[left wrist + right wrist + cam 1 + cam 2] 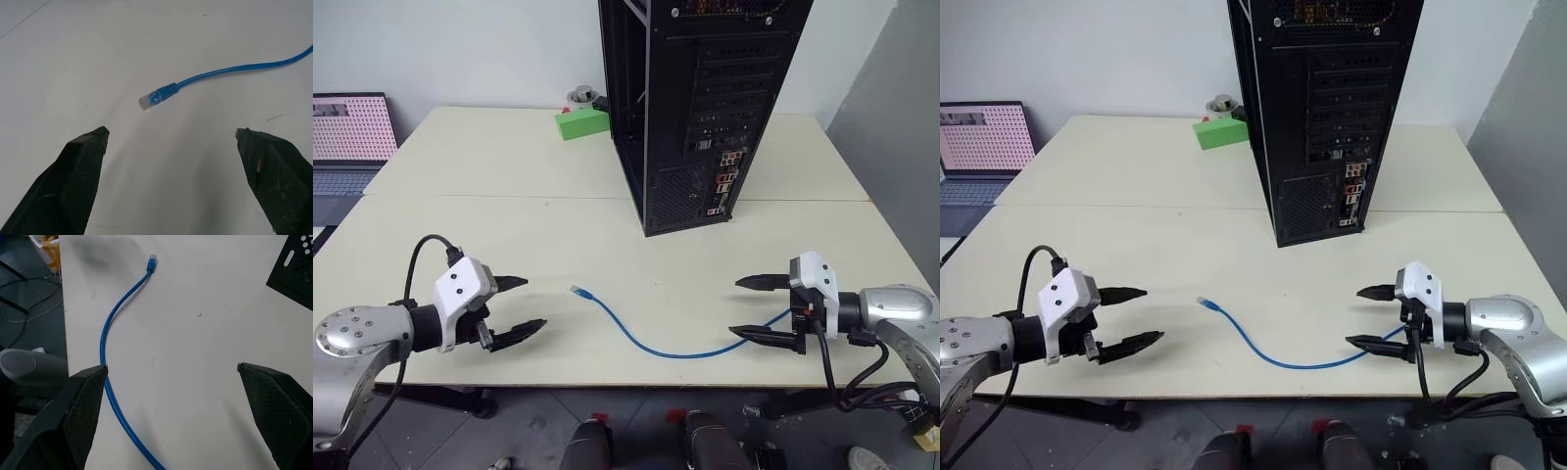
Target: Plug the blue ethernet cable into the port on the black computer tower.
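The blue ethernet cable rests in a loose, smooth curve (632, 339), so I expect its cord (705, 355) to bend and trail behind as I bring a plug to the tower.
The blue ethernet cable (646, 338) lies in a loose curve on the pale table, its pale blue plug (577, 291) pointing left. My left gripper (521, 306) hovers open just left of that plug, which lies ahead of its fingers in the left wrist view (150, 99). My right gripper (752, 309) is open at the cable's other end, with the cord (108, 382) running past its lower finger. The black computer tower (690, 108) stands upright at the back centre, rear panel facing me. The port sits among small connectors (726, 171) low on that panel; I cannot single it out.
A green block (581, 122) and a small round metal object (582, 96) sit on the table behind the tower's left side. A grey laptop (347, 142) with a pink screen stands off the table's far left. The table's front edge runs just below both grippers.
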`<move>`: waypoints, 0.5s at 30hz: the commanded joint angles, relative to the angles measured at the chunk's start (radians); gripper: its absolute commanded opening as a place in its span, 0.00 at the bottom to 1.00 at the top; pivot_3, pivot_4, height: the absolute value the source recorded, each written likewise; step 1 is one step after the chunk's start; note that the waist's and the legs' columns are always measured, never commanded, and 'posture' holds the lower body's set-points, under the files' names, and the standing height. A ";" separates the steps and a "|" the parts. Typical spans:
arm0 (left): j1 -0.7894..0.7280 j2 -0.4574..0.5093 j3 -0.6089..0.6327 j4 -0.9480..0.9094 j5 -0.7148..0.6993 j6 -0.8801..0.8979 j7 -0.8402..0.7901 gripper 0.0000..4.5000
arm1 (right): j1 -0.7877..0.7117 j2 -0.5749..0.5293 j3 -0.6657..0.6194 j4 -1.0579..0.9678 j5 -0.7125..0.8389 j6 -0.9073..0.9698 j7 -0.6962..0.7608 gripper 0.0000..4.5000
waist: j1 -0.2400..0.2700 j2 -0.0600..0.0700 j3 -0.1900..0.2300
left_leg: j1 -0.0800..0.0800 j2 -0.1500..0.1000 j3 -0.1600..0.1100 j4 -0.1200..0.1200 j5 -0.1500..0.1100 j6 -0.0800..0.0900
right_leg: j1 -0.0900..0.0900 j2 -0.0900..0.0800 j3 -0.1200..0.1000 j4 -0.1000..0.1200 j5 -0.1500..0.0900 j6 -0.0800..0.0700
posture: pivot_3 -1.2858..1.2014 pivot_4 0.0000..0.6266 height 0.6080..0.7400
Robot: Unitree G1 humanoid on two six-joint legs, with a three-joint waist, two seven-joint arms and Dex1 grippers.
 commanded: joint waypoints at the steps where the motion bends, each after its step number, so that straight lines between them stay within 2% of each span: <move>1: -0.004 0.005 0.007 -0.023 0.006 -0.030 -0.009 0.98 | -0.020 0.006 -0.004 -0.013 -0.003 -0.009 0.005 1.00 | 0.000 0.000 0.000 | 0.000 0.000 0.000 0.000 0.000 0.000 | 0.000 0.000 0.000 0.000 0.000 0.000 | 0.52 0.24 1.00; 7: 0.004 0.008 -0.009 -0.027 0.018 -0.040 -0.013 0.98 | -0.028 0.017 0.009 -0.017 -0.016 -0.007 -0.005 1.00 | 0.000 0.000 0.000 | 0.000 0.000 0.000 0.000 0.000 0.000 | 0.000 0.000 0.000 0.000 0.000 0.000 | 0.52 0.24 1.00; 15: 0.017 0.012 -0.067 -0.041 0.070 -0.063 -0.015 0.98 | -0.066 0.103 0.145 -0.022 -0.117 -0.018 -0.069 1.00 | -0.001 0.000 0.000 | 0.000 0.000 0.000 0.000 0.000 0.000 | 0.000 0.000 0.000 0.001 0.000 0.000 | 0.52 0.24 1.00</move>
